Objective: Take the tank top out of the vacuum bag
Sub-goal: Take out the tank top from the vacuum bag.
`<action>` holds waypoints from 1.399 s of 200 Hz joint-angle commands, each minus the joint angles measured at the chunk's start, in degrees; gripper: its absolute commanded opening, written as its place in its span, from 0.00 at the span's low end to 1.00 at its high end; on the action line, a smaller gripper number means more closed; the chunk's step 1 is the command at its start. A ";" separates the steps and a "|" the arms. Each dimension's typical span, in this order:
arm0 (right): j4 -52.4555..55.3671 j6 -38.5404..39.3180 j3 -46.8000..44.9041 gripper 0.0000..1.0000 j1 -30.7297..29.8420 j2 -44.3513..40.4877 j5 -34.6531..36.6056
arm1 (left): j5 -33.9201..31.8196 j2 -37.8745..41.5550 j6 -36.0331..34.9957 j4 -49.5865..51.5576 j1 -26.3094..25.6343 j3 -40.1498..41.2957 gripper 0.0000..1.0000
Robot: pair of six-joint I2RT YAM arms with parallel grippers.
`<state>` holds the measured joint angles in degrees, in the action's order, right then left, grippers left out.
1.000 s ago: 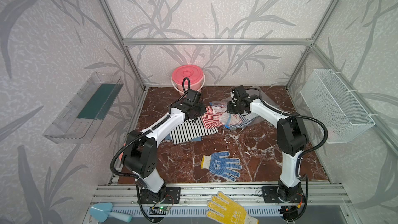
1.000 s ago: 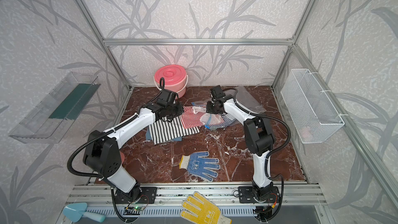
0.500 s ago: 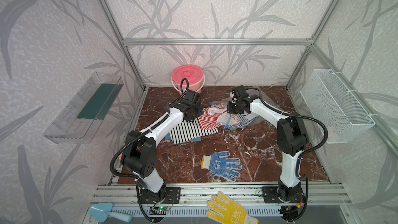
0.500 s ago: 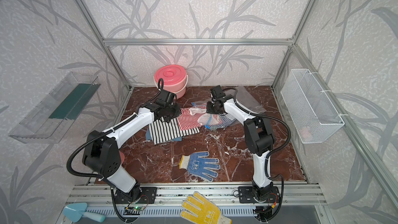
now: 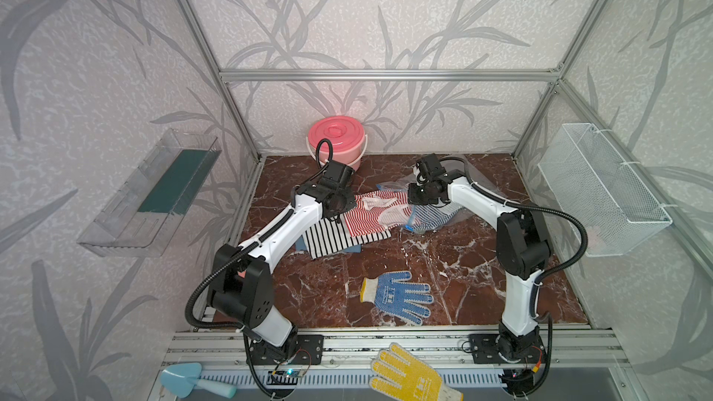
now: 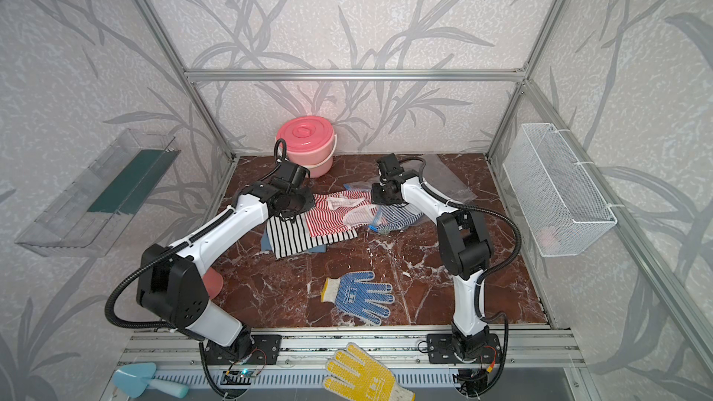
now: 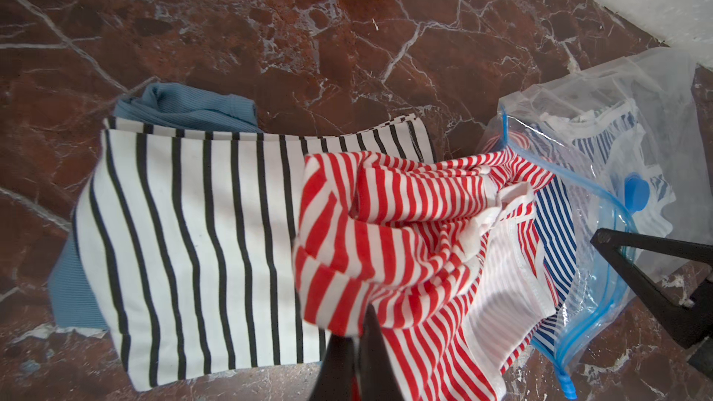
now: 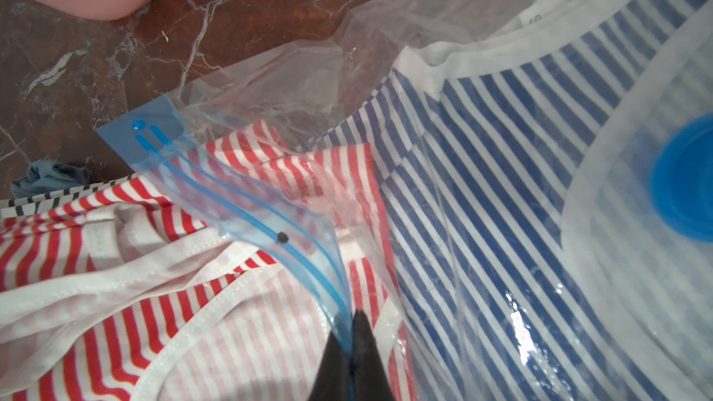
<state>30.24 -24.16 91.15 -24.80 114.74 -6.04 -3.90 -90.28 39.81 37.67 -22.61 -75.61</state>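
Observation:
My right gripper has the vacuum bag's zip strip (image 8: 297, 254), so I keep pulling the tank top over the black-striped garment (image 5: 323, 239) with my left gripper until it is clear of the bag.
The red-and-white striped tank top (image 5: 370, 214) (image 6: 332, 217) lies mostly outside the clear vacuum bag (image 5: 443, 216) (image 6: 399, 214), its straps still at the bag's mouth. My left gripper (image 7: 359, 325) (image 5: 338, 218) is shut on a bunched fold of the tank top (image 7: 386, 233). My right gripper (image 8: 349, 327) (image 5: 416, 199) is shut on the bag's blue zip strip (image 8: 250, 217). A blue-striped garment (image 8: 482, 156) stays inside the bag under the round blue valve cap (image 8: 686, 183) (image 7: 636, 194).
Under the tank top lie a black-striped white garment (image 5: 332, 236) and a blue-grey one (image 7: 185, 106). A pink lidded bucket (image 5: 336, 140) stands at the back. A blue glove (image 5: 397, 295) lies in front, a yellow glove (image 5: 409, 376) on the rail. A wire basket (image 5: 602, 194) hangs right.
My left gripper has drawn slightly to the left with the red-striped tank top, which now reaches further over the black-striped garment. The right gripper has stayed on the bag's edge.

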 commanded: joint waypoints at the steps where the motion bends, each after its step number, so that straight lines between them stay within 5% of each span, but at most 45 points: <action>1: 1.84 0.67 -1.10 0.00 0.63 -2.85 2.04 | -4.18 1.96 -1.86 3.24 0.99 0.25 0.00; 55: 2.53 1.31 -1.25 0.00 0.80 -3.03 3.32 | -12.76 2.65 -3.76 7.59 1.61 1.32 0.00; 150: 3.88 2.34 -1.33 0.00 2.29 -3.97 5.05 | -13.66 1.14 -5.18 8.92 5.35 3.17 0.00; 280: 4.89 3.85 -1.36 0.00 3.22 -4.87 4.99 | -23.60 -2.50 -3.52 14.70 5.47 2.45 0.00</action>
<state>33.26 -21.19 89.06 -21.76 112.14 -1.48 -21.89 -91.18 34.74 49.32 -17.58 -72.40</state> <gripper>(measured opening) 0.048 0.046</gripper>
